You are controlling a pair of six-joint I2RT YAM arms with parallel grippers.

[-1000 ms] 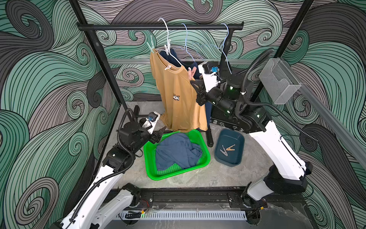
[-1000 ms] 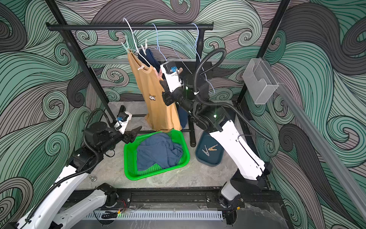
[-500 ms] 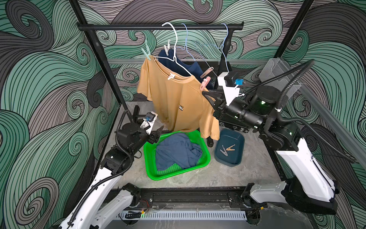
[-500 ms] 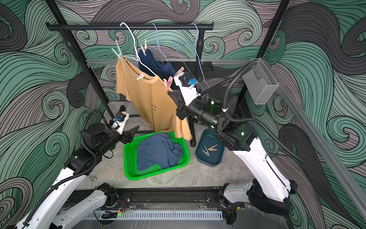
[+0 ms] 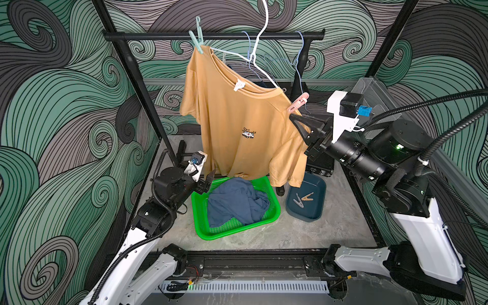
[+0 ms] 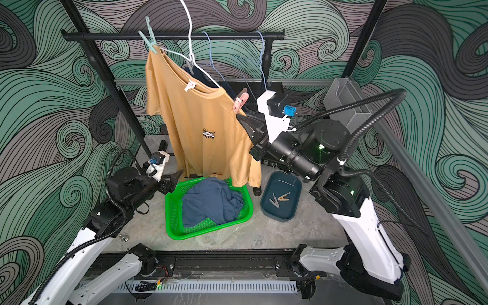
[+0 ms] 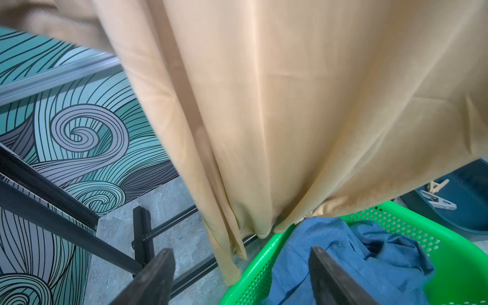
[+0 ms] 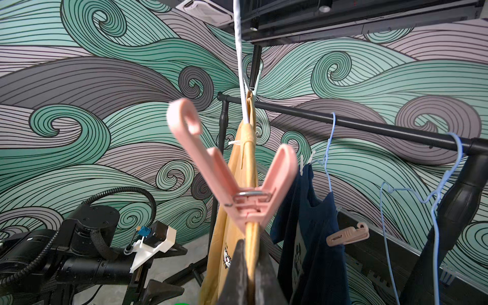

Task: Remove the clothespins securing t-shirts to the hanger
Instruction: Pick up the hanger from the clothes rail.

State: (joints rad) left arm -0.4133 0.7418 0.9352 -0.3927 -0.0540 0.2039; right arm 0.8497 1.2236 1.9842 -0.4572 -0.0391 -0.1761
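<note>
I should first lower the mustard t-shirt to the green basket [image 5: 238, 206] with my right gripper, because the white hanger [image 5: 252, 59] is high above my left gripper. My left gripper should take the hanger after that.
The mustard t-shirt [image 5: 237, 113] [image 6: 200, 116] hangs tilted on a white hanger [image 5: 260, 39], front towards the top views. A mint clothespin [image 5: 197, 35] [image 6: 149, 39] grips its raised shoulder; a pink clothespin [image 5: 298, 101] [image 8: 237, 184] grips the lower one. My right gripper [image 5: 293, 117] [image 8: 250, 245] is shut on the shirt's shoulder fabric just below the pink pin. The navy t-shirt [image 8: 311, 237] hangs behind with a peach clothespin [image 8: 347, 233] and a white one [image 8: 303, 163]. My left gripper [image 5: 210, 179] [image 7: 240, 250] is open and empty by the hem.
The blue t-shirt [image 5: 235, 200] lies crumpled in a green basket [image 5: 200, 227]. A dark tray [image 5: 317, 211] beside it holds two clothespins [image 5: 302, 199]. A bare blue wire hanger [image 5: 298, 52] hangs on the black rail [image 5: 158, 36]; an upright stands at each end.
My right arm has drawn back to the right, pulling the mustard shirt and its hanger forward and up so the shirt turns to face front. The left arm has barely moved.
</note>
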